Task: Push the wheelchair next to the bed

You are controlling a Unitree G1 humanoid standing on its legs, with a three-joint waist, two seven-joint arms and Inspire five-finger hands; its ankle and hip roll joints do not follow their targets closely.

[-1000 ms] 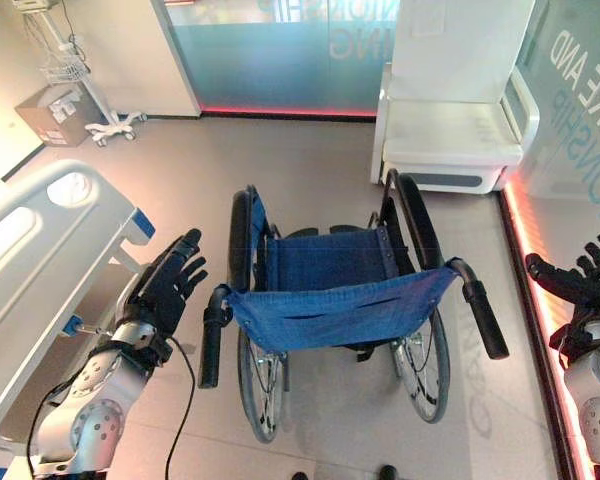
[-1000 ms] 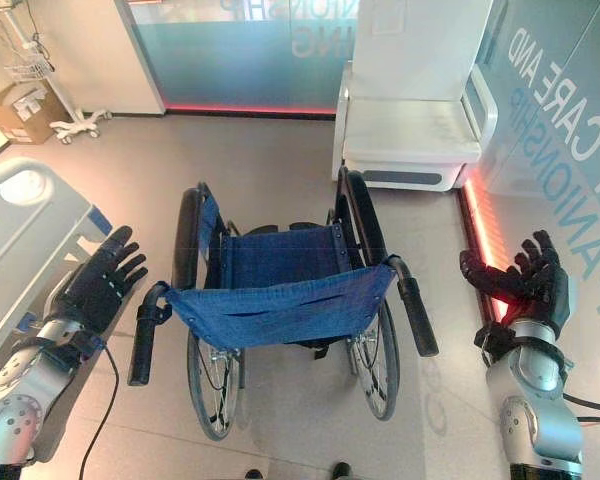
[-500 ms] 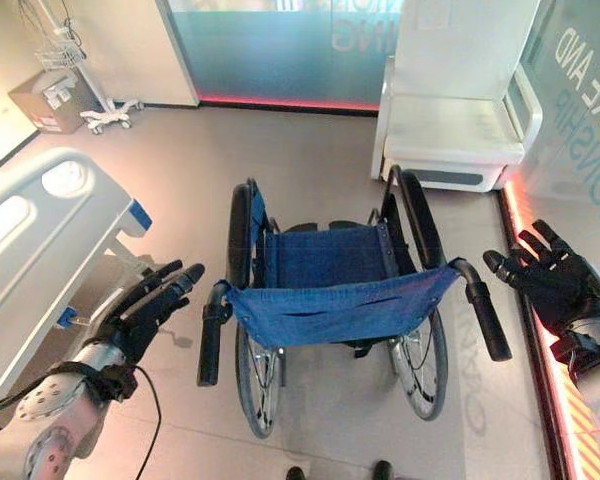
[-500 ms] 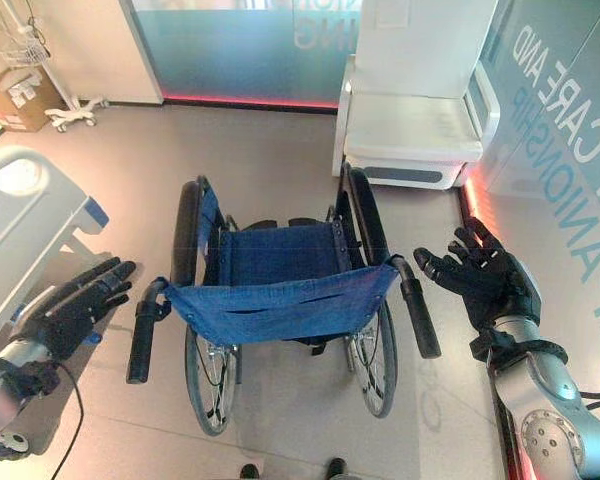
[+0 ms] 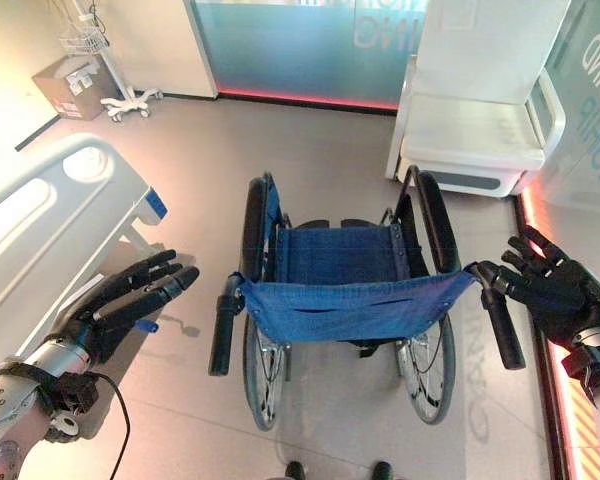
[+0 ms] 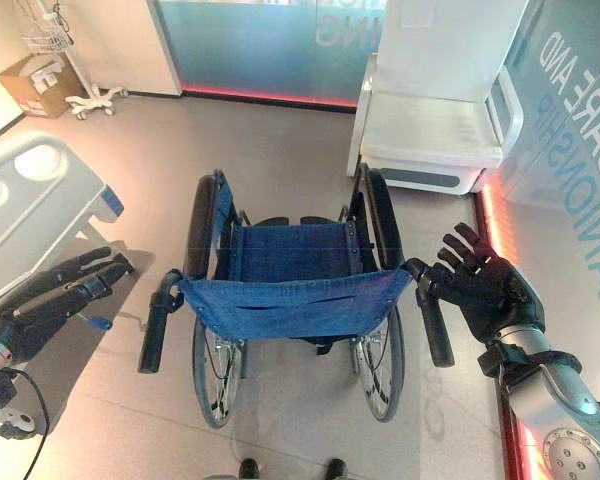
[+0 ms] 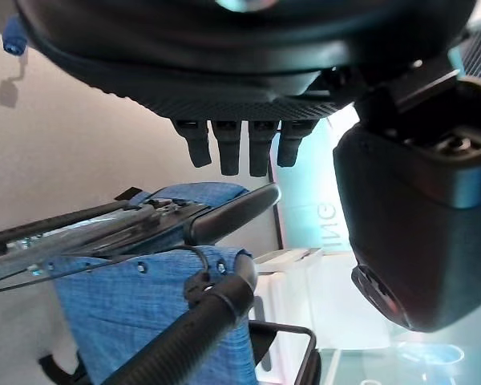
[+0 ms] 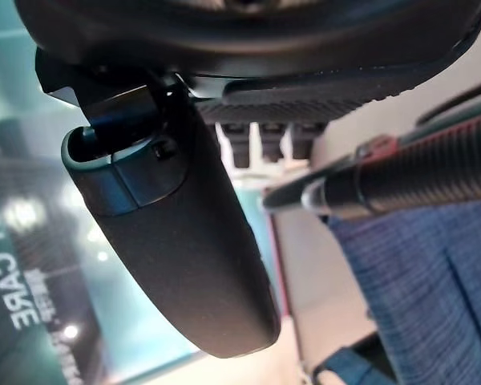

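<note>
The wheelchair (image 5: 355,308) will stay open as it rolls and turns when the robot pushes its handles, because the blue fabric seat (image 5: 337,254) is spread flat.
A wheelchair (image 5: 340,300) with a blue fabric seat and back stands in the middle of the floor, its back toward me. Its left push handle (image 5: 221,335) and right push handle (image 5: 504,328) are black grips. My left hand (image 5: 120,305) is open, fingers straight, a short way left of the left handle and apart from it. My right hand (image 5: 557,292) is open beside the right handle, its fingers close to the grip's front end. The white bed (image 5: 40,230) lies along the left. In the wrist views the right grip passes close under the straight fingers (image 7: 228,148) (image 8: 260,140), while the left grip is well clear of them.
A white padded chair (image 5: 477,125) stands at the back right by a glass wall. A cardboard box (image 5: 68,85) and a wheeled stand (image 5: 120,95) sit at the back left. A red light strip (image 5: 550,400) runs along the right wall's base. Open floor lies between wheelchair and bed.
Both hands have moved, the right one inward toward its push handle, nearly reaching its grip. The camera has shifted a little; the wheelchair has stayed in place.
</note>
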